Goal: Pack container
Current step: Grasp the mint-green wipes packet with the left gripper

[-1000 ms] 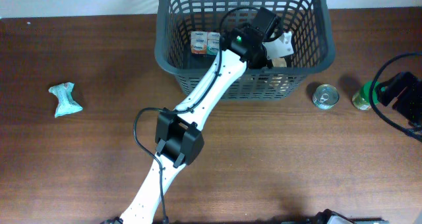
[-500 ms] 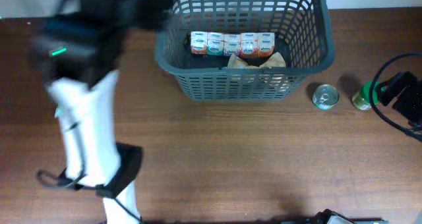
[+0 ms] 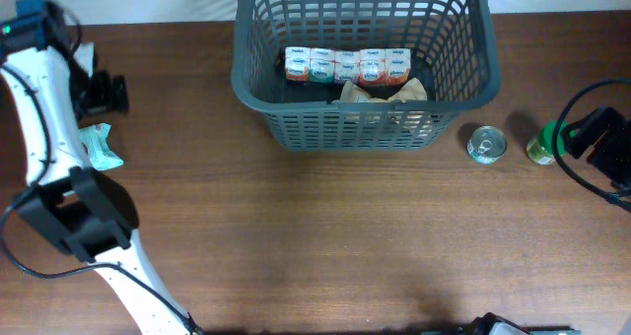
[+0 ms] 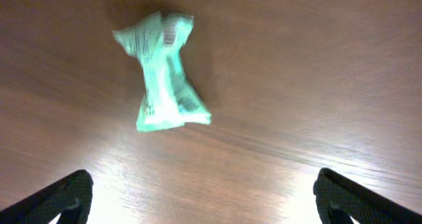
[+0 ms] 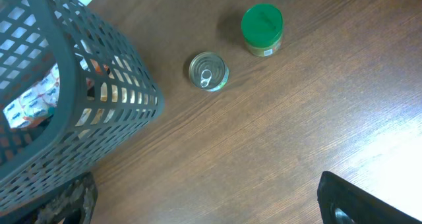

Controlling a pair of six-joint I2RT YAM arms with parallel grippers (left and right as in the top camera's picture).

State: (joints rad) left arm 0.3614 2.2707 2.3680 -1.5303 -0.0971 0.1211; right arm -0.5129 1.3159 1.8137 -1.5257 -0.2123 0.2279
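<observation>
My left gripper should keep going down until my open fingers, now in line with the pale green packet's narrow waist (image 4: 161,67), straddle the packet (image 3: 100,147), and then close.
The container (image 3: 261,79), a large dark grey lattice basket, stands at the back centre and holds a row of small cartons (image 3: 345,65) and a tan packet (image 3: 386,91). It also shows in the right wrist view (image 5: 86,79). My left gripper (image 3: 102,94) is open and empty at the far left, just above a crumpled pale green packet (image 3: 99,148) on the table. In the left wrist view the packet (image 4: 165,72) lies ahead of the open jaws (image 4: 201,197). My right gripper (image 5: 211,204) is open and empty at the right edge (image 3: 592,138).
A small round tin can (image 3: 486,145) and a green-lidded jar (image 3: 540,145) stand on the brown wooden table right of the basket, near the right gripper. Both show in the right wrist view, can (image 5: 208,71) and jar (image 5: 262,29). A black cable (image 3: 582,182) loops at the right.
My left arm has swung out of the basket and across to the far left, over the green packet. The cartons and tan packet stay in the basket. The right arm has not moved.
</observation>
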